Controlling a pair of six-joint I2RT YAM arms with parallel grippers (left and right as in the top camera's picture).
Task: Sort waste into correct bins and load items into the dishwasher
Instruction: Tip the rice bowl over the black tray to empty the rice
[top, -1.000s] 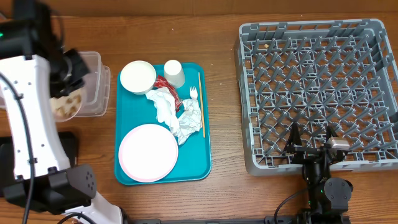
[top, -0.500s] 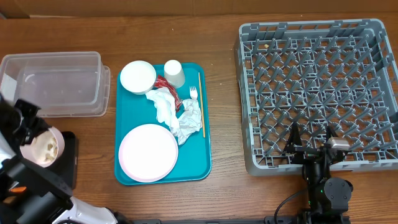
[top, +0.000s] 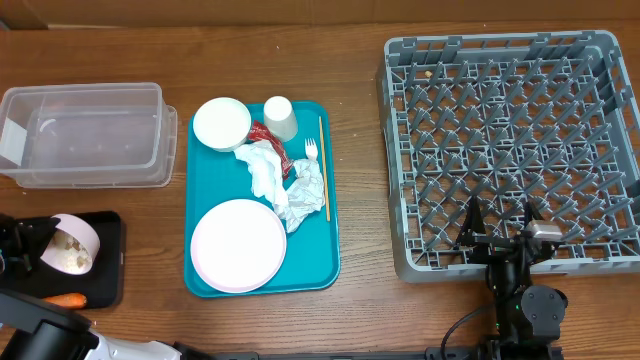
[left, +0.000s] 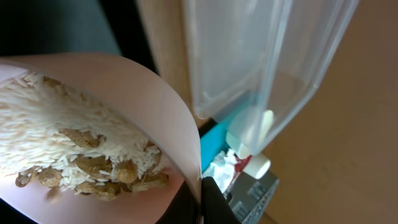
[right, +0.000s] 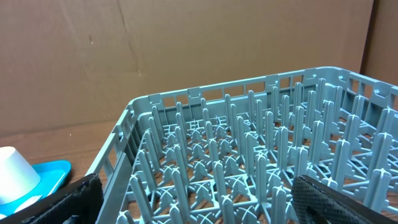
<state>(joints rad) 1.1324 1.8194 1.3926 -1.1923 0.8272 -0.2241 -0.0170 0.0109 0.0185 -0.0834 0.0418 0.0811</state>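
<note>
My left gripper should tip the opening of the tilted pale pink bowl down over the black tray (top: 100, 286) before it carries the bowl away, because rice and scraps (top: 68, 252) are still inside the bowl.
My left gripper (top: 42, 248) is shut on the rim of a pale pink bowl (top: 72, 244), held tilted on its side over the black tray (top: 105, 262). In the left wrist view the bowl (left: 124, 93) holds whitish rice (left: 56, 134) and brownish scraps, with my fingers (left: 200, 200) pinching its rim. An orange carrot piece (top: 66, 299) lies on the black tray. The clear tub (top: 85, 135) stands behind it. My right gripper (top: 505, 237) is open and empty at the grey dish rack's (top: 510, 130) front edge; the right wrist view also shows the gripper (right: 205, 214).
The teal tray (top: 325, 265) holds a round plate (top: 238, 245), a white bowl (top: 222, 124), a cup (top: 280, 118), a red wrapper (top: 262, 133), crumpled napkins (top: 278, 180), a fork (top: 313, 155) and a wooden stick (top: 324, 170). Bare wood lies between tray and rack.
My left arm has swung the bowl from over the clear tub down to the black tray and tilted it further. An orange piece now lies on the black tray. The right arm has not moved.
</note>
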